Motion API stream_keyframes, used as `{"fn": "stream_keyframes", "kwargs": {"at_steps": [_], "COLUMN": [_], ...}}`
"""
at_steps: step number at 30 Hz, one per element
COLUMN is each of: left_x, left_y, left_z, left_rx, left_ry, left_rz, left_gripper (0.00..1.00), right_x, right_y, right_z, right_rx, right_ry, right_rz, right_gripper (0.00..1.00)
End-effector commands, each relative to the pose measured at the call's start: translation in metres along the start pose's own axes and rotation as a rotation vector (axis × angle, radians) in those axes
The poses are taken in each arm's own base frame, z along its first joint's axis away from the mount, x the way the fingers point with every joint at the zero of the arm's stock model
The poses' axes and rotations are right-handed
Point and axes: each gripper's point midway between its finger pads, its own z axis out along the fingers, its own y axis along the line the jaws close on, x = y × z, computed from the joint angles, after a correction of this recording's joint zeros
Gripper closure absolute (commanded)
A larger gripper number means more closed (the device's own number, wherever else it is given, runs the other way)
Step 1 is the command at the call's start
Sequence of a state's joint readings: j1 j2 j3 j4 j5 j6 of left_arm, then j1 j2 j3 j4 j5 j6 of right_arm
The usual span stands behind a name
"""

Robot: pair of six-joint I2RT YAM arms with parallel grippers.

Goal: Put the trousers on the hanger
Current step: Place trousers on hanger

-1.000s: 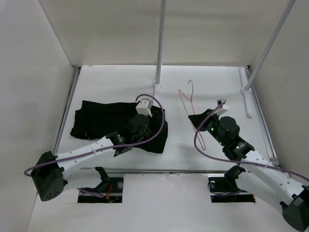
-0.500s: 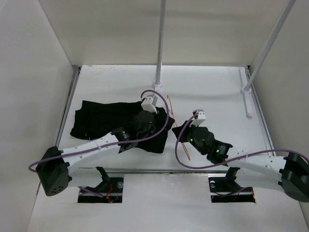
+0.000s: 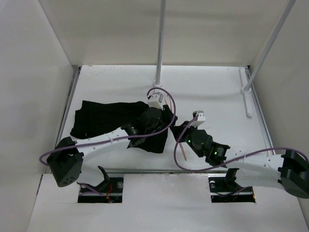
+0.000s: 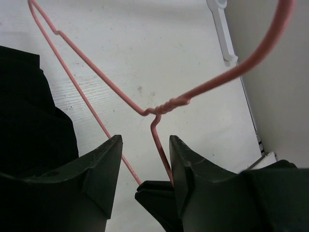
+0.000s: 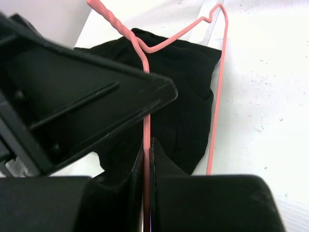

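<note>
My right gripper is on the wire (image 5: 147,127) next to the hanger's neck. Next, my left gripper takes over that wire so that my right gripper is free for the hanger's long bar (image 5: 217,101).
The black trousers (image 3: 104,118) lie crumpled on the table's left half; they also show in the left wrist view (image 4: 29,125) and the right wrist view (image 5: 188,82). The thin pink hanger (image 3: 185,152) is held off the table next to their right end. My right gripper (image 3: 179,130) is shut on the hanger's wire just below its twisted neck (image 5: 146,121). My left gripper (image 3: 169,120) is open, its jaws standing either side of the same wire (image 4: 164,106) right above the right gripper's tips, without closing on it. The hook curves up at the right of the left wrist view.
Two white upright poles (image 3: 159,43) (image 3: 270,43) stand at the back, with a white bracket (image 3: 247,99) along the right edge. White walls close in the left, right and back. Purple cables loop over both wrists.
My right gripper has carried the hanger left and nearer, up to the trousers' right end. My left gripper has moved right, off the trousers, and now straddles the hanger's neck.
</note>
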State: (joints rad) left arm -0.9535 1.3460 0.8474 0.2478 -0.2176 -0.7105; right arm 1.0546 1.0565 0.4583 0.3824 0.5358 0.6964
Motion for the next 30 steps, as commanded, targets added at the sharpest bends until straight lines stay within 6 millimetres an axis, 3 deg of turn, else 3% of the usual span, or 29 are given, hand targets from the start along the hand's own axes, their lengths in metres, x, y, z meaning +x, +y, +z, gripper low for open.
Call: {"fn": "stream_keyframes", "kwargs": {"at_steps": [1,10,17,20,26,30], "left_x": [-0.035,-0.03,-0.034,-0.041,-0.041,-0.031], "left_y": [-0.02,-0.009,-0.007,-0.006,-0.001,0.006], "left_z": [0.003,0.018,0.015,0.01,0.001,-0.005], "left_rx": [0.034,-0.002,-0.01,-0.016,-0.017,-0.021], "left_ry": [-0.109,-0.121,-0.146,-0.167,-0.165,-0.136], "left_rz": [-0.026,-0.02,-0.02,-0.012,0.006,0.01], "left_gripper": [0.61,0.66,0.89,0.93,0.95,0.95], "right_x": [-0.027,-0.013,-0.011,-0.014,-0.021,-0.027], "right_y": [0.026,0.035,0.038,0.037,0.036,0.028], "right_z": [0.003,0.007,0.006,0.003,-0.012,-0.032], "right_rx": [-0.056,-0.071,-0.08,-0.082,-0.118,-0.133], "right_ry": [-0.091,-0.058,-0.063,-0.071,-0.078,-0.07], "right_rz": [0.062,0.055,0.066,0.083,0.108,0.14], "right_gripper": [0.93,0.93,0.92,0.84,0.47,0.45]}}
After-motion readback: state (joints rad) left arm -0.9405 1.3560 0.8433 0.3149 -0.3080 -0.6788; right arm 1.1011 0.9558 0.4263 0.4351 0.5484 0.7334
